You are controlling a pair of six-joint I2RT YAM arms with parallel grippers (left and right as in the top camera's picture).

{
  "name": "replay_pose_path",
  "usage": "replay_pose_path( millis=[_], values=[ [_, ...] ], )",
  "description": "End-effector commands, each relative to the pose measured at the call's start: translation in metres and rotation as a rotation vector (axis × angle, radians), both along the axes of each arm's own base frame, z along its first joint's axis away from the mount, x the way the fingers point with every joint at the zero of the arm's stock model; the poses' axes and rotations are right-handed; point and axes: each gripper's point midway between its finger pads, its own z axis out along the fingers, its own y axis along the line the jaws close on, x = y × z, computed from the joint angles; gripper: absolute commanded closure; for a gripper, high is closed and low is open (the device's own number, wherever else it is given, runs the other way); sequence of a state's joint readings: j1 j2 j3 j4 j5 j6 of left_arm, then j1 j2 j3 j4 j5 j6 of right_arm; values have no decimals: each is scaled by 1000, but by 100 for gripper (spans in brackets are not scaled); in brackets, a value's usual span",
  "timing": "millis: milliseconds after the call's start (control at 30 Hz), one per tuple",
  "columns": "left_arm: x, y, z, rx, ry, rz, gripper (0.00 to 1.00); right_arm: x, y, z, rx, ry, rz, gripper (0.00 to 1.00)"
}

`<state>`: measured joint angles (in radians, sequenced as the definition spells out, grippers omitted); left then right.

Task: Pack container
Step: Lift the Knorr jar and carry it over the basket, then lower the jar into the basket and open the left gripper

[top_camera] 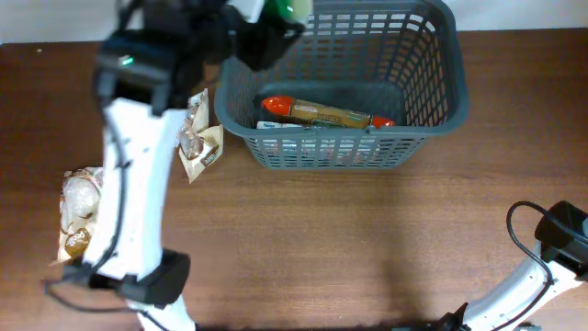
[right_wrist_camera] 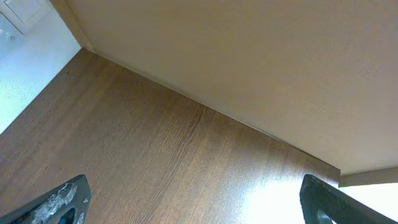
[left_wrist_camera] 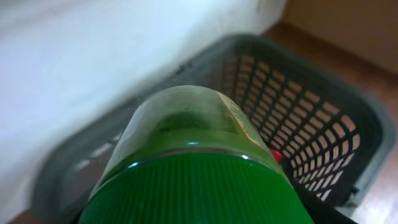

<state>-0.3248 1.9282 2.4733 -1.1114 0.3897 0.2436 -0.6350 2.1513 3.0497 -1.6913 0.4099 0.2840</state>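
The jar is hanging by its green lid [left_wrist_camera: 196, 190] over the open basket. My left gripper should keep lowering the jar until the jar's bottom reaches the red-capped packet [top_camera: 299, 110].
The container [top_camera: 441, 110] is a dark grey lattice basket at the table's far middle. A red-capped packet [top_camera: 322, 114] lies inside it. My left gripper [top_camera: 266, 23] is over the basket's far left corner, shut on a jar with a green ribbed lid [top_camera: 292, 8]. In the left wrist view the jar [left_wrist_camera: 186, 137] and its green lid [left_wrist_camera: 196, 190] fill the frame above the basket [left_wrist_camera: 311, 137]; the fingers are hidden. My right gripper [right_wrist_camera: 196, 202] is open and empty over bare wood at the table's front right.
A snack packet [top_camera: 197, 138] lies left of the basket. A bag of round items [top_camera: 78, 216] lies at the left edge. The right arm's elbow, forearm and cable [top_camera: 551, 239] are at the front right corner.
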Motion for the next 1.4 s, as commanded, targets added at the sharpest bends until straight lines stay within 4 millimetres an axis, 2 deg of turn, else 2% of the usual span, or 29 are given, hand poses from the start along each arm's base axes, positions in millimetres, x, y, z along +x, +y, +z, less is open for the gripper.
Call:
replay_pose_path(
  millis=[0, 200, 333, 533, 633, 767, 800, 900, 933, 967, 1000, 1033, 1233, 1367],
  values=[
    [19, -20, -46, 37, 92, -19, 98, 0, 0, 0, 0, -4, -5, 1],
    [40, -25, -123, 116, 275, 55, 98, 0, 0, 0, 0, -4, -5, 1],
    [46, -24, -166, 149, 387, 88, 98, 0, 0, 0, 0, -4, -5, 1],
    [39, -17, -220, 229, 543, 111, 98, 0, 0, 0, 0, -5, -5, 1],
    [35, -12, -240, 270, 595, 124, 98, 0, 0, 0, 0, -4, -5, 1],
    [35, -12, -244, 275, 606, 124, 98, 0, 0, 0, 0, -4, -5, 1],
    [35, -12, -244, 275, 606, 124, 93, 0, 0, 0, 0, -5, -5, 1],
    [35, -12, -244, 275, 607, 123, 39, 0, 0, 0, 0, -5, -5, 1],
    [34, -12, -244, 275, 608, 123, 27, 0, 0, 0, 0, -5, -5, 1],
    [34, -12, -244, 275, 607, 123, 16, 0, 0, 0, 0, -4, -5, 1],
    [34, -12, -244, 275, 607, 123, 13, 0, 0, 0, 0, -5, -5, 1],
    [34, -12, -244, 274, 607, 123, 3, 0, 0, 0, 0, -4, -5, 1],
    [30, -11, -239, 276, 616, 121, 1, 0, 0, 0, 0, -4, -5, 1],
    [34, -12, -209, 247, 555, 123, 1, 0, 0, 0, 0, -5, -5, 1]
  ],
)
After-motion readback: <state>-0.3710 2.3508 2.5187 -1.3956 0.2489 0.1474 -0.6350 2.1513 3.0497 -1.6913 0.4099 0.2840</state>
